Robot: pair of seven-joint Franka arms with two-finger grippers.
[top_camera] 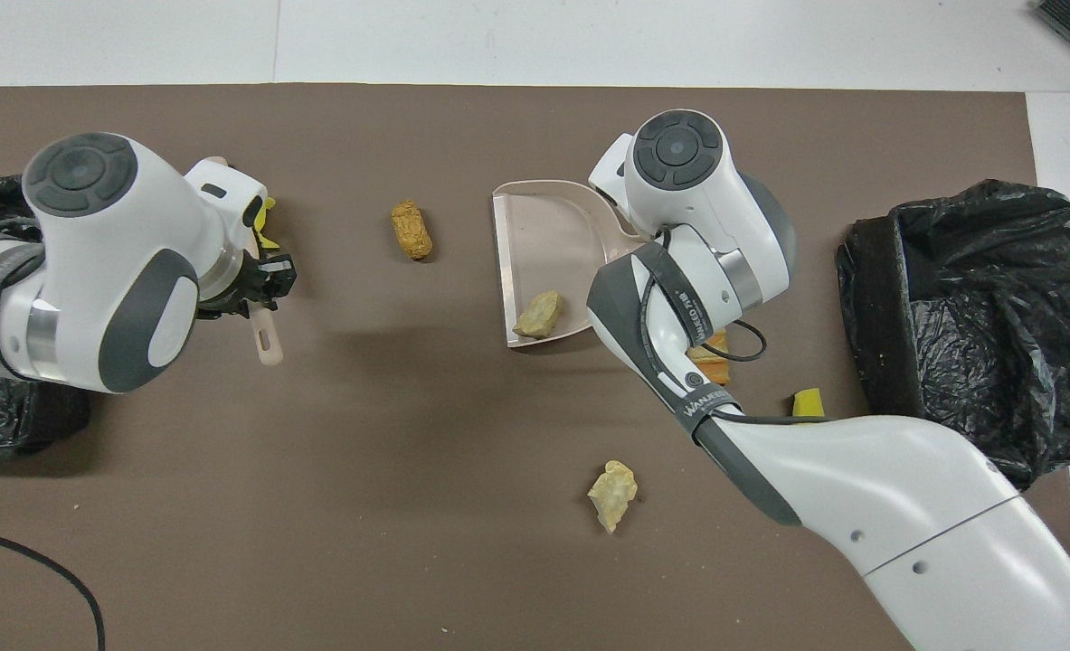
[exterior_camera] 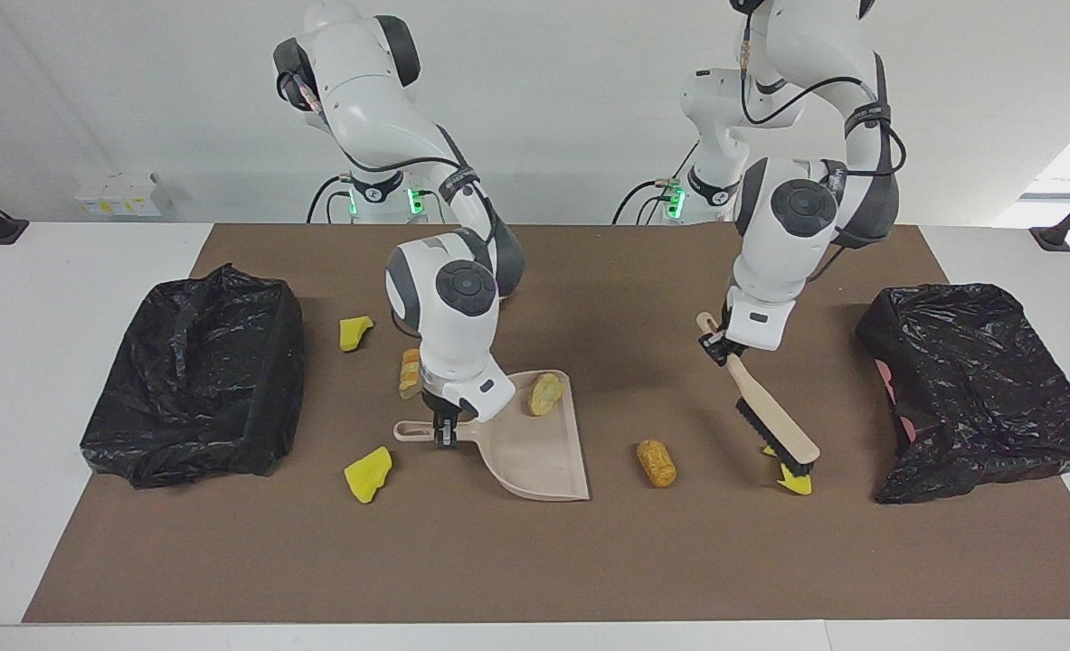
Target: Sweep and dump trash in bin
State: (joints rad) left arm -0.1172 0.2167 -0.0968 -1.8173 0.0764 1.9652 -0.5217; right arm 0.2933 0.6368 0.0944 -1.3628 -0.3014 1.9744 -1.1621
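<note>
The yellow wedge point(exterior_camera: 797, 482) is still under the brush, and the orange-tan piece lies toward the dustpan, so my left gripper should first move the bristles behind the wedge, then sweep the two together into the dustpan point(top_camera: 547, 251).
My right gripper point(exterior_camera: 445, 432) is shut on the handle of the beige dustpan point(exterior_camera: 539, 452), which lies flat on the mat. One tan lump of trash point(exterior_camera: 545, 394) rests in the pan point(top_camera: 544, 226). My left gripper point(exterior_camera: 720, 348) is shut on the beige brush point(exterior_camera: 774, 425), its handle end point(top_camera: 265, 339) sticking out. The bristles touch a yellow wedge point(exterior_camera: 794, 482). An orange-tan piece point(exterior_camera: 657, 462) lies between pan and brush. Two yellow wedges point(exterior_camera: 367, 473) point(exterior_camera: 355, 332) and a bread-like piece point(exterior_camera: 410, 371) lie around the right gripper. A pale chunk point(top_camera: 613, 493) sits nearer the robots.
Two bins lined with black bags stand on the brown mat: one bin point(exterior_camera: 195, 380) at the right arm's end, the other bin point(exterior_camera: 969, 389) at the left arm's end, close to the brush. White table surrounds the mat point(exterior_camera: 535, 561).
</note>
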